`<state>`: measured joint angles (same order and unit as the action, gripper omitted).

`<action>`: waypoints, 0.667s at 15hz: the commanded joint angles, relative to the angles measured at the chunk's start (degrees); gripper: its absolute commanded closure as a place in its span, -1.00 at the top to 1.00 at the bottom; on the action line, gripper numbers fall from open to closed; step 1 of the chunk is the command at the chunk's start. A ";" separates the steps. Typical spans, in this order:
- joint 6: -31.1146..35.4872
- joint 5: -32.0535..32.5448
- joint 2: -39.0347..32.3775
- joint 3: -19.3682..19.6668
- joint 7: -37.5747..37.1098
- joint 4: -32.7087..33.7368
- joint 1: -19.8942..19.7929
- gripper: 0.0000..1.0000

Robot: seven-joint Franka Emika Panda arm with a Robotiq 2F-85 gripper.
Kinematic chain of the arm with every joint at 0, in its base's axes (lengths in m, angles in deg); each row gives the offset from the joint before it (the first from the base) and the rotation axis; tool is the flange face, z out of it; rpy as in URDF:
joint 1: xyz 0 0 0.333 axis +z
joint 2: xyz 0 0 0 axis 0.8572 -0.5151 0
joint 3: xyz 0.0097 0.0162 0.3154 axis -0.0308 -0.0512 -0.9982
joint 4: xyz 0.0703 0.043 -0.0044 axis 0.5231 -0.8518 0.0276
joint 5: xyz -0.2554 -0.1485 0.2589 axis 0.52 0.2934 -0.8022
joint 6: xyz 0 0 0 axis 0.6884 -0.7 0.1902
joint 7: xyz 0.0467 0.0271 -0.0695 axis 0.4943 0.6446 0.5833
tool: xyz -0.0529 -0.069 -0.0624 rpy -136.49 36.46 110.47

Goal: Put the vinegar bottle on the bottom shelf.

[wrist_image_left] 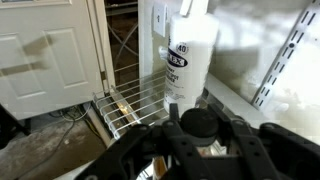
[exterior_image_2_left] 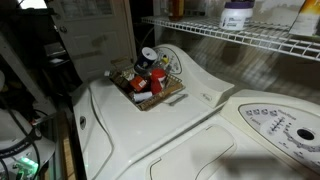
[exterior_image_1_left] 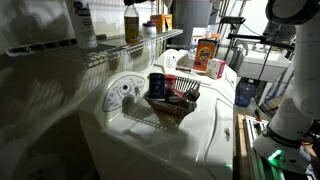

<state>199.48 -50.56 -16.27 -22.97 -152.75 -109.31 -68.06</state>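
Note:
The robot's gripper has the vinegar bottle (exterior_image_1_left: 131,27) upright over a clear part of the bottom shelf (exterior_image_1_left: 122,47), so it should go on lowering the bottle until the bottle's base rests there before it lets go.
In the wrist view my gripper (wrist_image_left: 198,135) is shut on the vinegar bottle (wrist_image_left: 197,122). Its small dark cap sits between the two fingers and a bit of pale label shows below. The bottle is over the white wire-grid bottom shelf (wrist_image_left: 125,105). It stands close in front of a white bottle with a dark label (wrist_image_left: 188,55). In an exterior view the amber vinegar bottle (exterior_image_1_left: 131,24) is on the shelf (exterior_image_1_left: 110,50), and the gripper above it is cut off by the top edge. The shelf also shows in the other exterior view (exterior_image_2_left: 230,35).
A dark wire basket of small items (exterior_image_1_left: 172,98) (exterior_image_2_left: 147,82) sits on the white washer top (exterior_image_1_left: 200,130). More bottles and an orange box (exterior_image_1_left: 207,50) stand further along. A white door (wrist_image_left: 40,60) is left of the shelf, and a wall bracket rail (wrist_image_left: 285,50) is at the right.

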 commanded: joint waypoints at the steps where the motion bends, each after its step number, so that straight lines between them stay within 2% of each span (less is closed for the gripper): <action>1: 4.25 -1.73 -0.80 -0.74 -2.13 1.54 0.80 -0.80; 10: 10.47 -1.86 -2.33 -2.07 -2.92 2.54 1.82 -0.80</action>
<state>207.61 -50.59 -17.63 -24.41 -153.92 -109.26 -66.43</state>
